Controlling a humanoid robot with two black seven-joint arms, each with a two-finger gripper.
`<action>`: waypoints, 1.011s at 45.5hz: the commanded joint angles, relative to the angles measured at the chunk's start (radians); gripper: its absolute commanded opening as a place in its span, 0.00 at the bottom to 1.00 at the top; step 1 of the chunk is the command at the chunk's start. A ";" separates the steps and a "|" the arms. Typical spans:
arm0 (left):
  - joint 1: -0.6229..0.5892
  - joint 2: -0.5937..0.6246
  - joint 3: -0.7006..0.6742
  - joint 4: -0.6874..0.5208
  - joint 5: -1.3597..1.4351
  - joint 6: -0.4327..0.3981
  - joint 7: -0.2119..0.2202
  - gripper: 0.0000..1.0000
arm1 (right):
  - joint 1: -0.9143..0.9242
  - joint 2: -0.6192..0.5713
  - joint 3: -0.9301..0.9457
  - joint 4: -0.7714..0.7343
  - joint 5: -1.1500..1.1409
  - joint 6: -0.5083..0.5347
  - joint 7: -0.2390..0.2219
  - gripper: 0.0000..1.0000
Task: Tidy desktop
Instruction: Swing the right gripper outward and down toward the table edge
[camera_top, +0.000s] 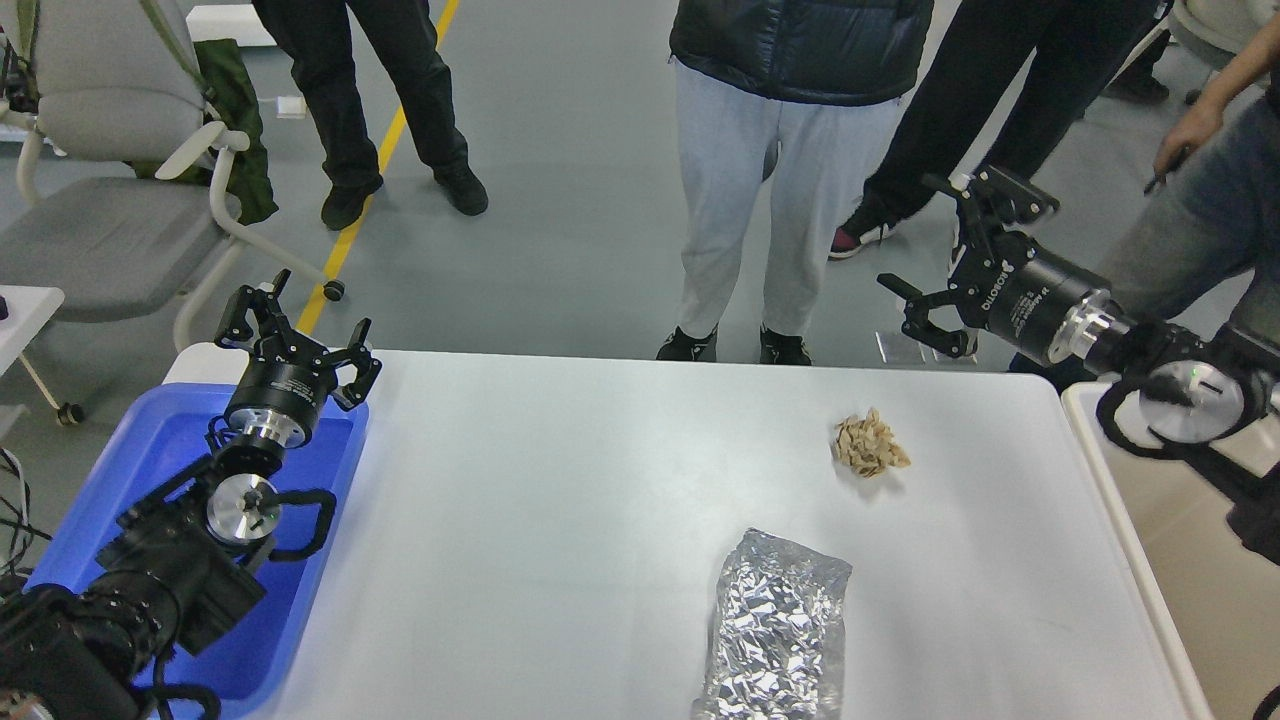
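Observation:
The flat silver foil bag (777, 638) has smooth, straight borders (797, 552) around it, so it will stay spread out like a sheet when I lift it by its edge.
The white desktop (560, 520) fills the middle of the head view. A crumpled tan paper wad (868, 444) lies on it at the right. A crinkled silver foil bag (775, 628) lies near the front edge. My left gripper (296, 330) is open and empty above the far end of the blue tray (170, 450) at the left. My right gripper (960, 255) is open and empty, raised beyond the desktop's far right corner, up and right of the paper wad.
An off-white bin with a beige inside (1180, 540) stands at the right edge of the desktop. Several people stand just beyond the far edge (790, 170). A grey chair (110, 180) is at the far left.

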 joint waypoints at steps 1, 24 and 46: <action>0.000 0.000 0.000 0.001 0.000 0.000 0.000 1.00 | 0.137 -0.224 -0.212 0.241 -0.134 -0.003 -0.002 1.00; 0.000 0.000 0.000 0.000 0.000 0.000 0.000 1.00 | 0.402 -0.440 -0.737 0.535 -0.698 -0.011 0.014 1.00; 0.000 0.000 0.000 0.000 0.000 0.000 0.000 1.00 | 0.332 -0.285 -0.846 0.476 -0.845 -0.118 0.034 1.00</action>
